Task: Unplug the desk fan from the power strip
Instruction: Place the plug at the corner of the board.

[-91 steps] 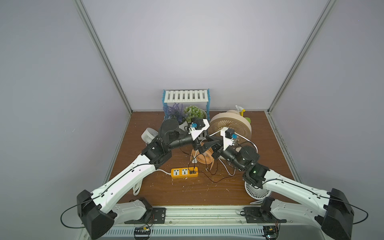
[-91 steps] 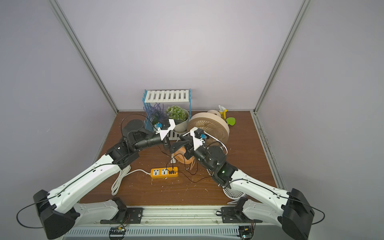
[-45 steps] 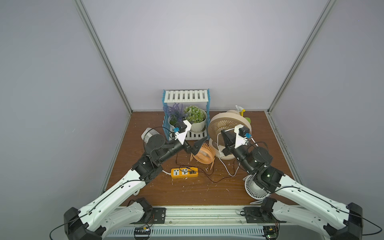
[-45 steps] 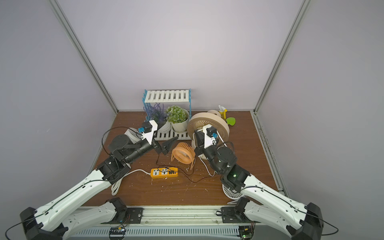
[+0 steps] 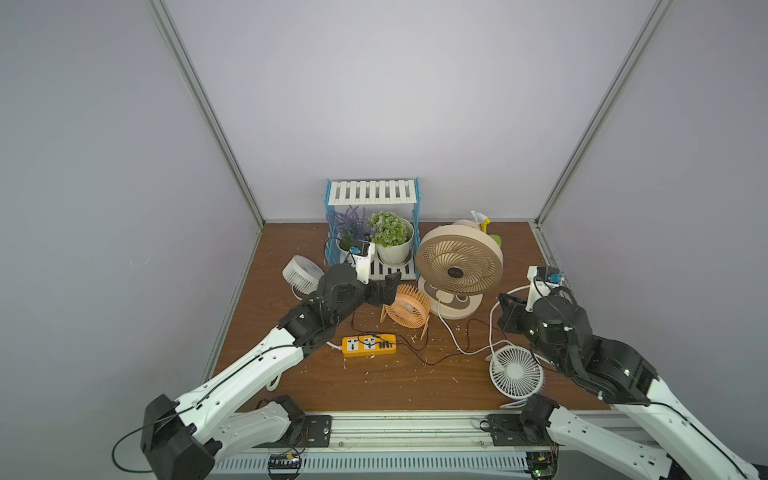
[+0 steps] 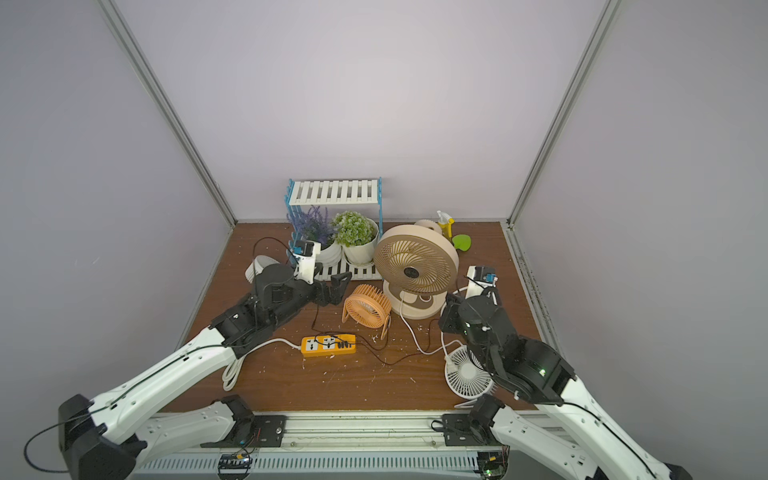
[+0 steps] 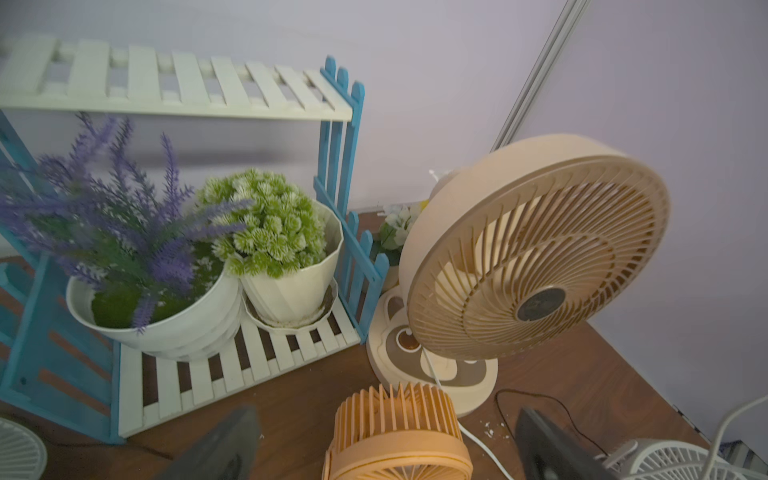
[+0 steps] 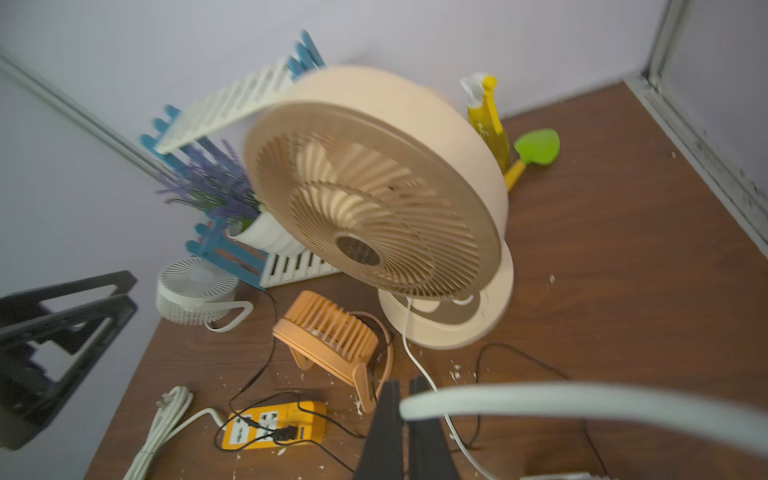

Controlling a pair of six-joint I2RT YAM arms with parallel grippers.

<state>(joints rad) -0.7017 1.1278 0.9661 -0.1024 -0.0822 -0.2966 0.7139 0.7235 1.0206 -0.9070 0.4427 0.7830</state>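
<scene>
Next, my right gripper puts the beige fan's white cord down by the spray bottle (image 5: pixel 482 221) before I reach for the power strip, because the cord is hanging from my right gripper over a white fan (image 5: pixel 499 366).
The orange-yellow power strip (image 5: pixel 368 345) lies flat at the table's middle front. In the right wrist view a small black plug (image 8: pixel 286 432) sits at the strip's (image 8: pixel 272 426) port row, with thin black cords looping off it. I cannot tell which desk fan that plug feeds. A small orange fan (image 5: pixel 405 309) and a big beige fan (image 5: pixel 457 266) stand just behind the strip. My left gripper (image 5: pixel 386 289) (image 7: pixel 386 411) hangs open and empty beside the orange fan. My right gripper (image 5: pixel 503 301) (image 8: pixel 404 384) is shut at the right, with a white cord (image 8: pixel 582 401) crossing its fingers.
A white fan (image 5: pixel 301 274) sits at the back left and another white fan (image 5: pixel 515 372) at the front right. A blue-and-white plant rack (image 5: pixel 372 195) with two pots stands at the back wall. A yellow spray bottle (image 5: pixel 482 220) stands behind the beige fan. The strip's white cord (image 6: pixel 232 365) coils at the left.
Both arms have drawn back from the middle over the orange fan. The left gripper has moved left and nearer, the right gripper far to the right. The strip and fans have stayed put.
</scene>
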